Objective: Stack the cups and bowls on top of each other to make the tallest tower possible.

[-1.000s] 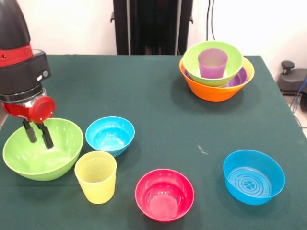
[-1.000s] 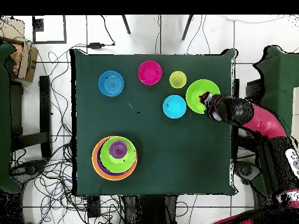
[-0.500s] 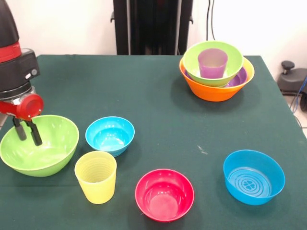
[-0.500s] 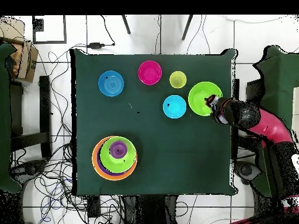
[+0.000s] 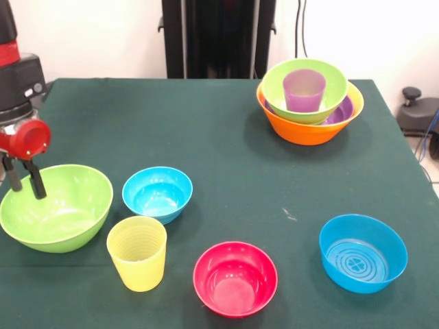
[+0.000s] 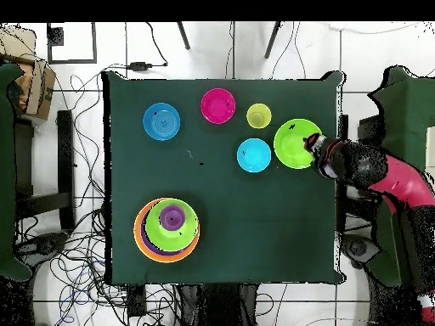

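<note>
The wide lime green bowl point(image 5: 58, 211) will tip and its far side will hang low when I lift, because my gripper straddles only the bowl's rim point(image 5: 27, 177) nearest my arm.
My gripper point(image 5: 24, 184) is open at the table's left side, one finger inside the rim nearest my arm of a large lime green bowl point(image 5: 62, 212) and the other just outside it. From above, the gripper point(image 6: 313, 144) sits at this bowl's point(image 6: 295, 143) edge. Beside the bowl are a light blue bowl point(image 5: 157, 194), a ribbed yellow cup point(image 5: 137, 252), a pink-red bowl point(image 5: 235, 277) and a darker blue bowl point(image 5: 363, 252). The tower point(image 5: 309, 130) at the far right has an orange bowl holding a purple bowl point(image 5: 345, 110), a green bowl point(image 5: 274, 83) and the purple cup point(image 5: 304, 89).
The lime green bowl lies close to the table's left edge point(image 5: 5, 253). A black stand point(image 5: 219, 38) rises behind the table. A black object point(image 5: 418, 110) sits off the right side. From above, cables point(image 6: 81, 246) lie on the floor.
The gripper moved left and rose. The lime green bowl slid left with it at first, then stayed put while the fingers shifted to its rim nearest my arm.
</note>
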{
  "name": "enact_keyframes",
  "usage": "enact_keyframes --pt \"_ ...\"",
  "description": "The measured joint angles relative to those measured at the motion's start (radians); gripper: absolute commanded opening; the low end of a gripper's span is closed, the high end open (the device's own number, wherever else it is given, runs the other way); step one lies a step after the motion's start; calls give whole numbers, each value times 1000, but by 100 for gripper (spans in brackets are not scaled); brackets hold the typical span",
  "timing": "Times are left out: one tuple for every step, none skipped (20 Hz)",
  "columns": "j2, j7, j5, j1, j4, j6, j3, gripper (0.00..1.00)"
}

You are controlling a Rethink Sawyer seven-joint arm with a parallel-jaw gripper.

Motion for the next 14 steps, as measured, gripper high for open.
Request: enact_keyframes --pt "-7 0 0 1 4 0 0 100" --pt "-17 0 0 2 8 0 0 100" --pt "-25 0 0 3 11 0 0 100" --pt "-33 0 0 5 14 0 0 100" --pt "-42 0 0 6 18 0 0 100" --pt "-48 0 0 7 21 0 1 100" --pt "-50 0 0 8 22 0 1 100" --pt "-54 0 0 8 24 0 2 100" --pt "-58 0 0 7 26 0 5 100" --pt "-58 0 0 7 27 0 6 100" --pt "-57 0 0 6 27 0 7 100" --pt "-56 0 0 5 27 0 9 100" --pt "-51 0 -1 -2 27 0 15 100" --pt "-48 0 -1 -5 27 0 19 100"
